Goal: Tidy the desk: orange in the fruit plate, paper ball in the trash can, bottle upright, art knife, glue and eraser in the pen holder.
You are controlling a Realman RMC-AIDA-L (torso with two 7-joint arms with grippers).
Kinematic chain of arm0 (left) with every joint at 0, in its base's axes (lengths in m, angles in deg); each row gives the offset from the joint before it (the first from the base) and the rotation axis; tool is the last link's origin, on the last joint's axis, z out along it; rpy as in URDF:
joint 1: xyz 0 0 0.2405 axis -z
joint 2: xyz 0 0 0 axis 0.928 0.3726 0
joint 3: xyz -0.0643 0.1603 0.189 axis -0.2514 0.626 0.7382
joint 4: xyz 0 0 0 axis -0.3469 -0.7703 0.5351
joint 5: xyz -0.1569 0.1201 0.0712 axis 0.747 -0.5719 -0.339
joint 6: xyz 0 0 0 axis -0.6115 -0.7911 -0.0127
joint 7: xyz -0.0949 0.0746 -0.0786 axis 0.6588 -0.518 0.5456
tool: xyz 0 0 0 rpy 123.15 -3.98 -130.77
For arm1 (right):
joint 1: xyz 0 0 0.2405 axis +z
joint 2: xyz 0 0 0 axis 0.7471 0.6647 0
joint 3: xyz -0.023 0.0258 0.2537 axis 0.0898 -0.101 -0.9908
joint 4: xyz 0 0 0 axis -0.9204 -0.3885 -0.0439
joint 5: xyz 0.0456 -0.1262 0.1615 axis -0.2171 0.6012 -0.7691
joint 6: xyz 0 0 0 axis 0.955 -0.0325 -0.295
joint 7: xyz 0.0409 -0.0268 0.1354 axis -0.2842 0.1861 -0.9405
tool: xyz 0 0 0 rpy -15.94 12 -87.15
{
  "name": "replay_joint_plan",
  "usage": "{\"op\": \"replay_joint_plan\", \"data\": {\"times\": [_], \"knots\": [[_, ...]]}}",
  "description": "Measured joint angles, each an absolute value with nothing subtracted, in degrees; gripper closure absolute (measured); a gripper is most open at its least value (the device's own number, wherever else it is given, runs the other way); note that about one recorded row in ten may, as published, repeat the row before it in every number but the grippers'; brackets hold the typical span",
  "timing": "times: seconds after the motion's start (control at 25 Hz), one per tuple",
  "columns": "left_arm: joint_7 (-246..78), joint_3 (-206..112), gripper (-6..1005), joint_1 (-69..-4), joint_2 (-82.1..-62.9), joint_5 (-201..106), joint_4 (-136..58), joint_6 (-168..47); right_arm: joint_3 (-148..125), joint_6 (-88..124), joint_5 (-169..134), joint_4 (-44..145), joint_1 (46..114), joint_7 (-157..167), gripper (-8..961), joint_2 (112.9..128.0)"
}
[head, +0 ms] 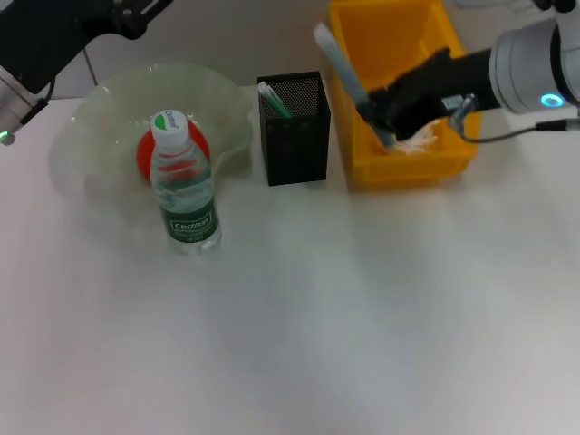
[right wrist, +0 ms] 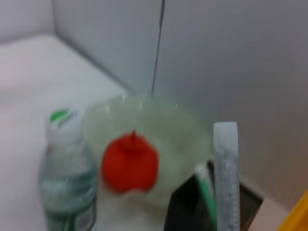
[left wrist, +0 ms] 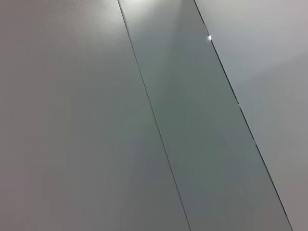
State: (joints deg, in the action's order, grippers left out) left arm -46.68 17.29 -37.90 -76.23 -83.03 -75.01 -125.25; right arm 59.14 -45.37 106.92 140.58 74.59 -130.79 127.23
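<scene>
The art knife [head: 339,56] is tilted over the trash can's edge, so my right gripper needs to turn the art knife upright and take it to the pen holder [head: 294,98].
The bottle [head: 186,181] stands upright in front of the translucent fruit plate [head: 109,109]. The orange [head: 145,154] lies in that plate, half hidden by the bottle; the right wrist view shows the orange [right wrist: 130,163] too. A green and white stick [head: 272,98], perhaps the glue, pokes out of the black mesh pen holder [head: 294,145]. The paper ball [head: 421,138] lies inside the yellow trash can [head: 408,168]. Over the can's near left corner, my right gripper [head: 381,122] is shut on a long pale art knife [head: 337,59] that slants up toward the holder. The eraser is out of view.
My left arm is parked at the far left top corner with its gripper [head: 127,16] against the wall. The left wrist view shows only wall panels. Pen holder and trash can stand close together. White tabletop [head: 344,317] stretches in front of everything.
</scene>
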Motion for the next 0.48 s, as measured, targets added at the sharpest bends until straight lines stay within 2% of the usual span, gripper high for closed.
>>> {"op": "replay_joint_plan", "data": {"times": [0.24, 0.48], "knots": [[-46.7, 17.3, 295, -37.8, -76.23, -83.2, -74.9, -125.0, 58.5, -33.3, 98.6, 133.8, 73.5, -123.6, 825, 127.06], [-46.7, 17.4, 295, -37.6, -76.23, -83.3, -74.8, -125.0, 58.7, -25.9, 88.0, 124.5, 75.9, -113.6, 827, 127.03]]}}
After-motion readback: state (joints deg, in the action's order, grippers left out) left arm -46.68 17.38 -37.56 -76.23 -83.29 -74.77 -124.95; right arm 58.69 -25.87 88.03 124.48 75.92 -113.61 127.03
